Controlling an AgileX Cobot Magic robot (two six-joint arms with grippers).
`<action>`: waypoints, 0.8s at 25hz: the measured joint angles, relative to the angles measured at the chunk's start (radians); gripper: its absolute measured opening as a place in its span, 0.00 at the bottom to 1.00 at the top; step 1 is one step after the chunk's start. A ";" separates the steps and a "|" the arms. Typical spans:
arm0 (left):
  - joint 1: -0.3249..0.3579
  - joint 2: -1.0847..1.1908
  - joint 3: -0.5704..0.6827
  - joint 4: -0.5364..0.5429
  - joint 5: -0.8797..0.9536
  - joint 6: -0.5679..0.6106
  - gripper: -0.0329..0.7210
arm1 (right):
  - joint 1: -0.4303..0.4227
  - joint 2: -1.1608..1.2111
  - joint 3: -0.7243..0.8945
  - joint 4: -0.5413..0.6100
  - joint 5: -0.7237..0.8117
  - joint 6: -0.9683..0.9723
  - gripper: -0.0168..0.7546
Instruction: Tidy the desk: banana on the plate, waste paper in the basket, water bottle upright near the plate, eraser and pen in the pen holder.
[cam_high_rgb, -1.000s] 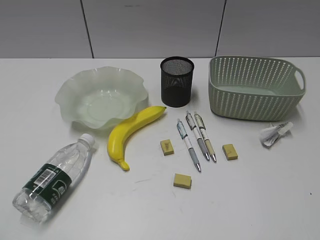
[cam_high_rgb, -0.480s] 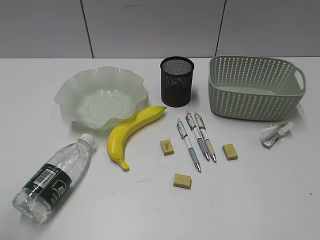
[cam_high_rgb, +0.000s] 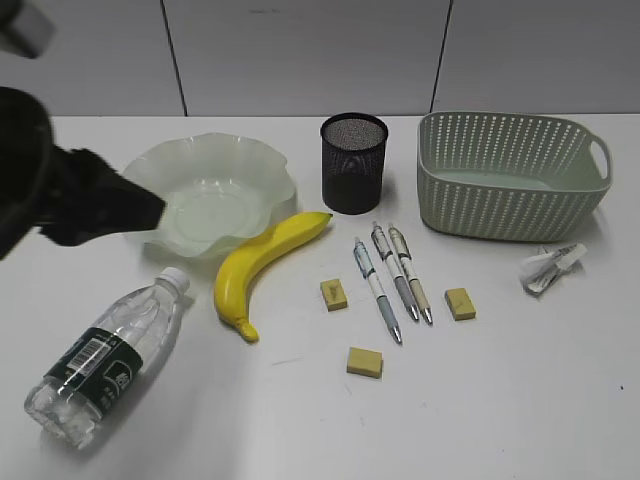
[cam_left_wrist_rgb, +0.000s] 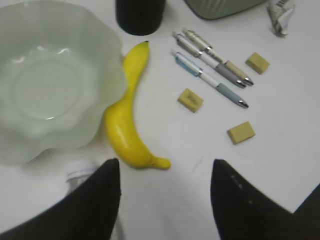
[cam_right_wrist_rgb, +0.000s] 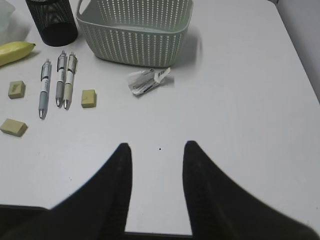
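Observation:
The banana (cam_high_rgb: 245, 270) is almost as long as the plate (cam_high_rgb: 212, 195) is wide, so I expect the banana's tip to reach up onto the plate's rim when the robot lays the banana in.
The banana (cam_high_rgb: 262, 268) lies on the desk (cam_high_rgb: 500, 400) just right of the plate (cam_high_rgb: 270, 165). The water bottle (cam_high_rgb: 108, 358) lies on its side at the front left. Three pens (cam_high_rgb: 398, 272) and three erasers (cam_high_rgb: 334, 294) lie in the middle, in front of the pen holder (cam_high_rgb: 353, 160). The waste paper (cam_high_rgb: 548, 268) lies in front of the basket (cam_high_rgb: 510, 178). My left arm (cam_high_rgb: 80, 205) is a dark blur over the plate's left rim. My left gripper (cam_left_wrist_rgb: 165, 165) is open and empty to the left of the banana. My right gripper (cam_right_wrist_rgb: 157, 147) is open and empty over bare desk.
The desk's right edge (cam_right_wrist_rgb: 305, 65) runs well to the right of the basket (cam_right_wrist_rgb: 135, 30) and the waste paper (cam_right_wrist_rgb: 148, 80). A grey panelled wall (cam_high_rgb: 300, 50) stands behind the desk. The bottle's cap (cam_left_wrist_rgb: 79, 170) shows beside my left finger.
My left arm has come into the exterior view from the left and now hangs over the plate's left side. The objects on the desk have not moved.

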 joint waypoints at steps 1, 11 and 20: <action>-0.036 0.047 -0.028 -0.003 -0.009 -0.007 0.62 | 0.000 0.000 0.000 0.000 0.000 0.000 0.40; -0.283 0.546 -0.270 0.482 0.018 -0.718 0.62 | 0.000 0.000 0.000 0.001 0.000 -0.001 0.40; -0.286 0.696 -0.303 0.571 0.011 -0.920 0.67 | 0.000 0.000 0.000 0.001 0.000 0.000 0.40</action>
